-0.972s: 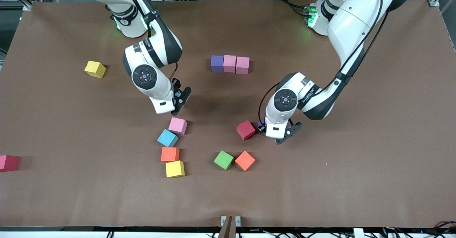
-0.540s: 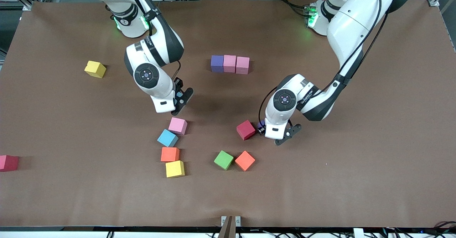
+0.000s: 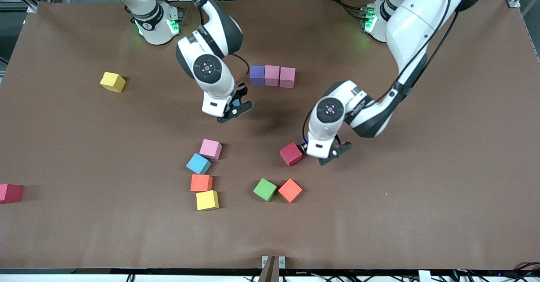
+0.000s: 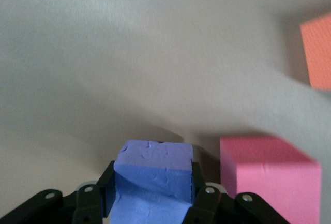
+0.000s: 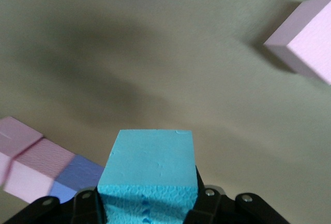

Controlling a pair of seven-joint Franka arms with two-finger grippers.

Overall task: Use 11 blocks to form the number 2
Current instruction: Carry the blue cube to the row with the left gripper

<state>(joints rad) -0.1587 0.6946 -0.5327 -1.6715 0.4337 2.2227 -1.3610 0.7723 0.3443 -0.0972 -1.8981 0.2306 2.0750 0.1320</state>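
The row's pink end point(image 3: 287, 77) is missing the purple block, so the robot's right gripper needs to move the light blue block aside while its left gripper puts the purple block there point(image 3: 287, 93).
The number 2 shows only as one row of touching blocks: purple point(image 3: 257, 74), pink point(image 3: 272, 74), pink point(image 3: 287, 77). My right gripper point(image 3: 236, 104) hangs over bare table close to the row's purple end, shut on a light blue block point(image 5: 150, 157). My left gripper point(image 3: 304, 146) is low at the table, shut on a purple block point(image 4: 152, 167) right beside the red block point(image 3: 291, 153). Loose blocks lie nearer the front camera: pink point(image 3: 210, 148), light blue point(image 3: 198, 163), orange point(image 3: 201, 183), yellow point(image 3: 207, 200) and orange point(image 3: 290, 190).
A green cube point(image 3: 265, 189) touches the orange block nearer the camera. A yellow block point(image 3: 112, 81) lies alone toward the right arm's end, and a red one point(image 3: 9, 193) sits at the table's edge there. Brown mat point(image 3: 422, 189) stretches bare toward the left arm's end.
My right gripper carried the light blue block from above the loose pink block toward the row of three. My left gripper closed on the purple block and shifted slightly along the red block.
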